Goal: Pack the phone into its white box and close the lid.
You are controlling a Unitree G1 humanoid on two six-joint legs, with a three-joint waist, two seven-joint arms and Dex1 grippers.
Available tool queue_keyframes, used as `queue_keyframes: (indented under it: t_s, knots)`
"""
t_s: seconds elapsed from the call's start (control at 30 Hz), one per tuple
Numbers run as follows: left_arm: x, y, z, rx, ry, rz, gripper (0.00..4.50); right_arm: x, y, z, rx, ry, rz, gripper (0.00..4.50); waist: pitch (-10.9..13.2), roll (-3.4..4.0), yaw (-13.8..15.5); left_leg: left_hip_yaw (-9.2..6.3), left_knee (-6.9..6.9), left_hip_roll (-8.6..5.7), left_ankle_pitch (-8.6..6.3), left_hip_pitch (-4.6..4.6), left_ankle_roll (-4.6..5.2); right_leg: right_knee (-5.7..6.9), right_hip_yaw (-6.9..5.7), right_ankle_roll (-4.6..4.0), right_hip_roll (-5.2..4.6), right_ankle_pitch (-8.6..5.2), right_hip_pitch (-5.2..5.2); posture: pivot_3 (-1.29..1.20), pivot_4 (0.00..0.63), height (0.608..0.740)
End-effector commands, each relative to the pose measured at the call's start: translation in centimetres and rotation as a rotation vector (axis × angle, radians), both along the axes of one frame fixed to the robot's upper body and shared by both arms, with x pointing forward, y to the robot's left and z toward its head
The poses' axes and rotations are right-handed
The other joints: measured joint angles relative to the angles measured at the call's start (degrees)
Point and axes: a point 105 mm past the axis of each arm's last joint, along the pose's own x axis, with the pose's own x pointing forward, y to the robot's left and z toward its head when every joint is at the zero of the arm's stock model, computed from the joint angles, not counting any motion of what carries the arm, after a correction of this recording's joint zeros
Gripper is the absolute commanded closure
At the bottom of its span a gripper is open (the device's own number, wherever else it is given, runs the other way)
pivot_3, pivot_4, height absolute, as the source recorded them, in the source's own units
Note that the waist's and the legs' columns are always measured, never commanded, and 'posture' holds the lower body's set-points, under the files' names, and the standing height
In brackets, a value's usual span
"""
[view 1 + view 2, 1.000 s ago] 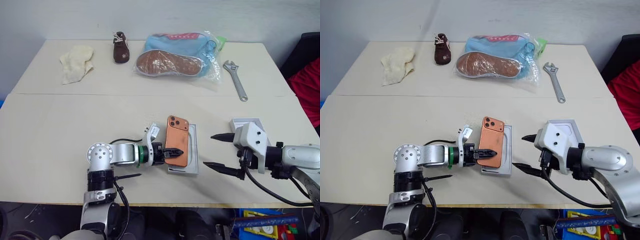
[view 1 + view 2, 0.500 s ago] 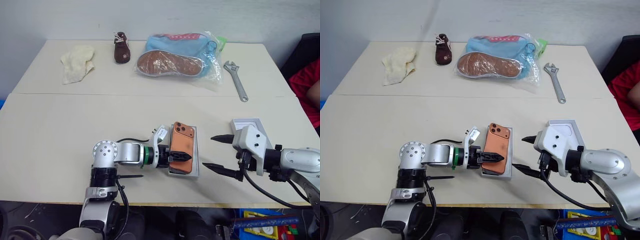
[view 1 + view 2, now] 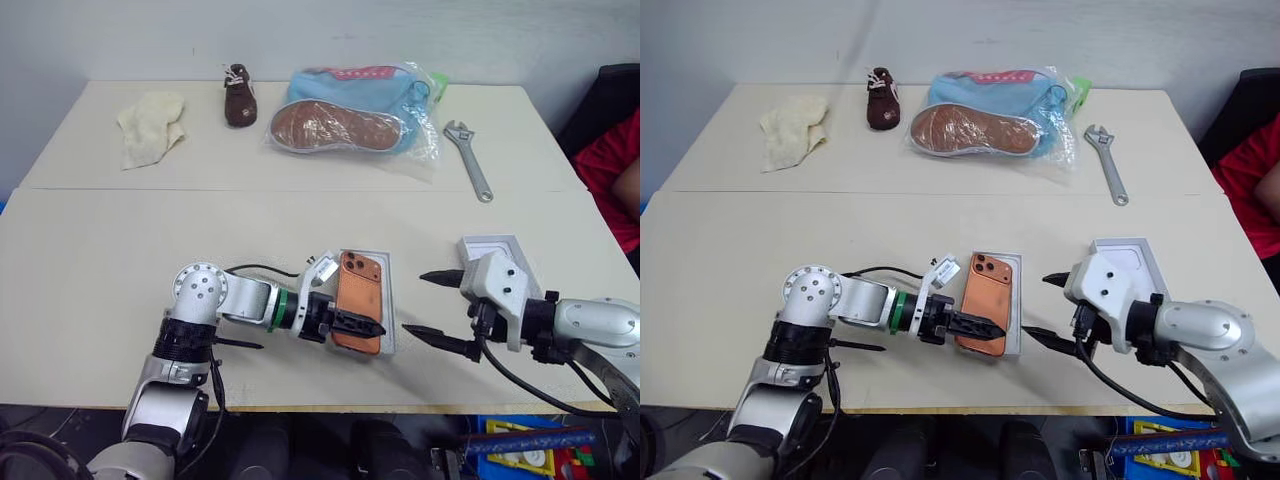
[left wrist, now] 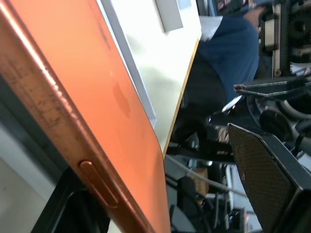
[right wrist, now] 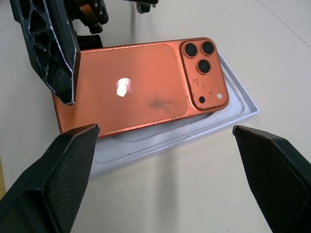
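I expect the lid to hold its shape and turn on its side when I raise it by its side, since the lid's rim (image 3: 488,238) stands straight and square.
The copper-orange phone (image 3: 358,300) lies back up on the white box (image 3: 390,300), camera lenses at the far end. Its left long side overhangs the box wall (image 5: 194,133) a little; whether it is seated inside I cannot tell. My left gripper (image 3: 372,326) reaches in from the left at the phone's near end. It is open, one finger (image 5: 48,43) above the phone and clear of it. My right gripper (image 3: 412,302) stands open just right of the box, holding nothing. The lid (image 3: 490,246) lies open side up on the table behind my right wrist.
Along the far side of the table lie a cream cloth (image 3: 150,125), a small brown shoe (image 3: 238,95), a bagged blue shoe (image 3: 350,115) and a wrench (image 3: 470,158). The table's front edge (image 3: 330,405) runs just below both grippers. A person in red (image 3: 615,150) is at the right.
My left gripper has opened off the phone. The phone came down onto the box. The right gripper has not moved.
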Motion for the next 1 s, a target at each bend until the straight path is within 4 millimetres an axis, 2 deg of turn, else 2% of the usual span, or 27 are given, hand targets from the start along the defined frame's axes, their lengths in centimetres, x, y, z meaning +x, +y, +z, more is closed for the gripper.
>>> queue_keyframes:
  t_s: [0.03, 0.33, 0.7, 0.87, 1.0]
  knots:
    - [-0.1, -0.7, 1.1, -0.006, -0.096, -0.051, 0.96, -0.1, 0.5, 1.0, 0.03, -0.041, 0.008, 0.0, 0.0, 0.01, 0.01, 0.0, -0.01, 0.0, 0.0, 0.0, 0.0, -0.02, 0.01, 0.0, -0.01, 0.0, 0.0, 0.0, 0.15, 0.74]
    - [1.1, -1.7, 1.0, 0.0, -0.138, -0.056, 0.96, -0.3, 0.4, 0.9, 0.04, -0.038, -0.01, 0.0, 0.02, 0.02, 0.0, -0.01, -0.01, 0.03, 0.0, -0.02, 0.01, -0.04, 0.04, -0.01, -0.14, 0.0, 0.0, 0.0, 0.15, 0.74]
    - [0.2, 0.0, 1.9, 0.021, -0.268, -0.153, 0.96, -0.5, 0.5, 0.5, 0.051, -0.029, -0.016, 0.0, 0.05, 0.09, -0.07, -0.02, -0.01, 0.06, -0.01, -0.03, 0.02, -0.05, 0.36, -0.03, -0.17, 0.01, -0.01, 0.0, 0.15, 0.74]
    - [-0.2, 0.5, 3.9, -0.083, -0.412, -0.199, 0.96, -0.3, 0.5, 0.4, 0.055, -0.03, -0.021, 0.0, 0.06, 0.1, -0.07, -0.05, -0.02, 0.06, -0.01, -0.04, 0.02, -0.08, 0.42, -0.05, -0.2, 0.01, -0.02, 0.0, 0.15, 0.74]
    - [0.1, 2.6, 3.8, -0.062, -0.457, -0.201, 0.96, -0.3, 0.4, 0.4, 0.055, -0.032, -0.027, 0.0, 0.09, 0.15, -0.22, -0.04, -0.03, 0.07, -0.01, -0.03, 0.02, -0.1, 0.42, -0.09, -0.23, 0.0, -0.01, 0.0, 0.15, 0.74]
